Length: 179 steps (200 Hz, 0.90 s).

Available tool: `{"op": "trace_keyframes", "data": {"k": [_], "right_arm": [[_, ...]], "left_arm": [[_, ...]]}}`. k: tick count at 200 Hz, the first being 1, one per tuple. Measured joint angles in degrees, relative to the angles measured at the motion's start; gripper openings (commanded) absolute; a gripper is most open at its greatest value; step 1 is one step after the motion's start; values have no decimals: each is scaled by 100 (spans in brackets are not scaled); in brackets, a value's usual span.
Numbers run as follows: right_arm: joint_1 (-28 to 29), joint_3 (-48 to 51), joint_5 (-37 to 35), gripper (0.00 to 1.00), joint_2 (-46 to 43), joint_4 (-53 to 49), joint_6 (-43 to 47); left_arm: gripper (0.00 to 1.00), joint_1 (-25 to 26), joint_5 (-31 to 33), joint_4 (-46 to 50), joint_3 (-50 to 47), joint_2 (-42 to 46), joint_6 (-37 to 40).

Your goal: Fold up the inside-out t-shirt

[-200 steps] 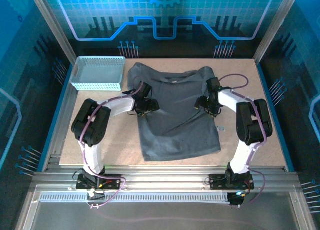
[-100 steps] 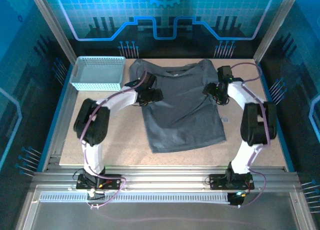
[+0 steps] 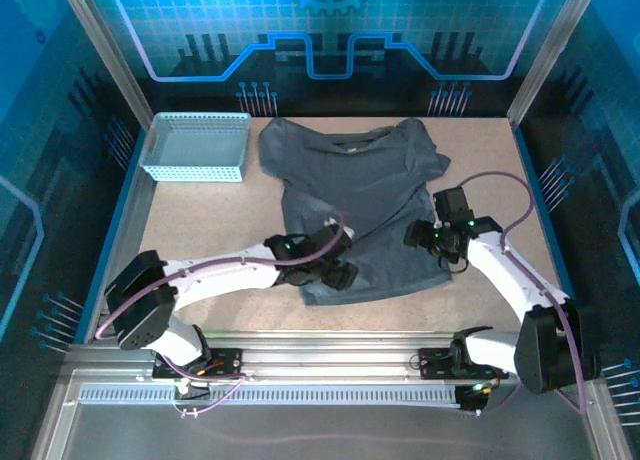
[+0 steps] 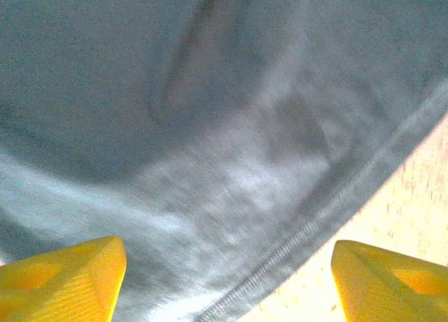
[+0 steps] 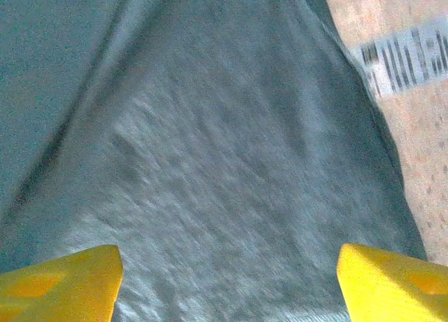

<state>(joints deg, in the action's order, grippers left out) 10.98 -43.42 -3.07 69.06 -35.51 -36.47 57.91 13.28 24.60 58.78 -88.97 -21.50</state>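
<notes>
I expect the t-shirt's near part [image 3: 385, 277] to bunch up into drooping folds when I lift the stitched hem, because soft ripples [image 4: 234, 122] run through the cloth next to the hem.
The inside-out t-shirt [image 3: 355, 185] lies spread flat on the table, dark grey, collar at the far side and hem toward me. My left gripper [image 3: 338, 270] hovers over the near left hem, open. In the left wrist view its yellow fingertips [image 4: 63, 280] stand wide apart, with the stitched hem [image 4: 315, 224] running slantwise between them. My right gripper [image 3: 440, 248] is over the shirt's near right edge, open as well. The right wrist view has grey cloth [image 5: 210, 168] between the two spread fingertips [image 5: 392, 283]. Nothing is held.
A light blue mesh basket [image 3: 195, 145] stands at the far left of the tan table [image 3: 200, 230], just left of the shirt's sleeve. A printed label [image 5: 406, 56] sticks out from the shirt's right edge. Metal frame rails [image 3: 320, 355] run along the near edge.
Both grippers have come back from the shirt's sleeve area to its near hem. The shirt slid a little toward the far side and lies flatter, sleeves spread out.
</notes>
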Motion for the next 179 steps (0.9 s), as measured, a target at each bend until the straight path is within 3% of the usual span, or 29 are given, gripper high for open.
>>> {"op": "trace_keyframes", "data": {"k": [32, 78, 112, 179], "right_arm": [[111, 415, 66, 82, -131, 85, -203], [140, 483, 94, 82, -122, 188, -321], [140, 483, 92, 82, -122, 212, -321], [140, 483, 52, 82, -170, 203, -319]], "left_arm": [[75, 417, 4, -118, -2, -557, 315], [71, 610, -15, -90, 422, -1456, 656], [60, 634, -66, -37, 671, -1827, 763], [25, 723, -37, 31, 859, -1974, 811]]}}
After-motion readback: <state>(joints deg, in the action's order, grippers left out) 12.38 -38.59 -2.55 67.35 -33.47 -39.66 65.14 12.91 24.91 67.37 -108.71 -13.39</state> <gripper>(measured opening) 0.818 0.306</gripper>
